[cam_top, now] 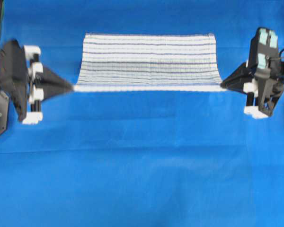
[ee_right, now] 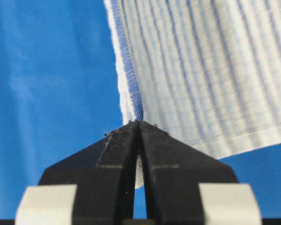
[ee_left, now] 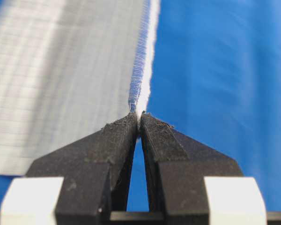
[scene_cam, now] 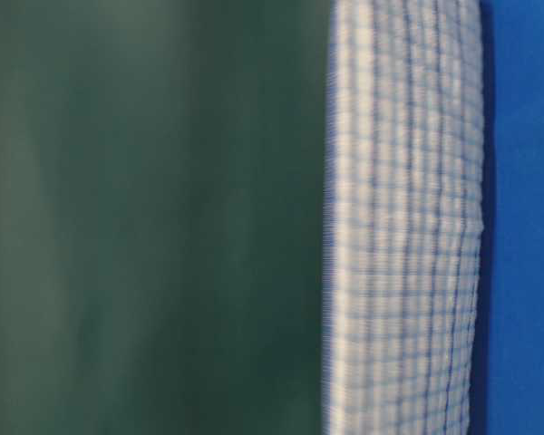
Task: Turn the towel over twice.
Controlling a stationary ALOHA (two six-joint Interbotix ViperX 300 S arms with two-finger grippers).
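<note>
My left gripper should keep lowering the towel's near edge (cam_top: 149, 88), which is tight between both grippers, toward the open blue cloth (cam_top: 149, 135). It should let go once the towel lies flat.
The towel (cam_top: 149, 59), white with thin blue stripes, hangs lifted over the blue table with its near edge (cam_top: 149, 88) pulled taut between both grippers. My left gripper (cam_top: 72, 87) is shut on the towel's near left corner; its tips (ee_left: 139, 118) pinch the hem (ee_left: 139, 70). My right gripper (cam_top: 223, 85) is shut on the near right corner, fingertips (ee_right: 138, 123) closed on the hem (ee_right: 129, 70). The far edge rests on the table near the back. In the table-level view the towel (scene_cam: 403, 227) rises as a striped sheet above the table.
A plain blue cloth (cam_top: 142, 165) covers the whole table. The left arm's black body (cam_top: 12, 80) and the right arm's black body (cam_top: 262, 71) flank the towel. A dark green backdrop (scene_cam: 145, 217) stands behind.
</note>
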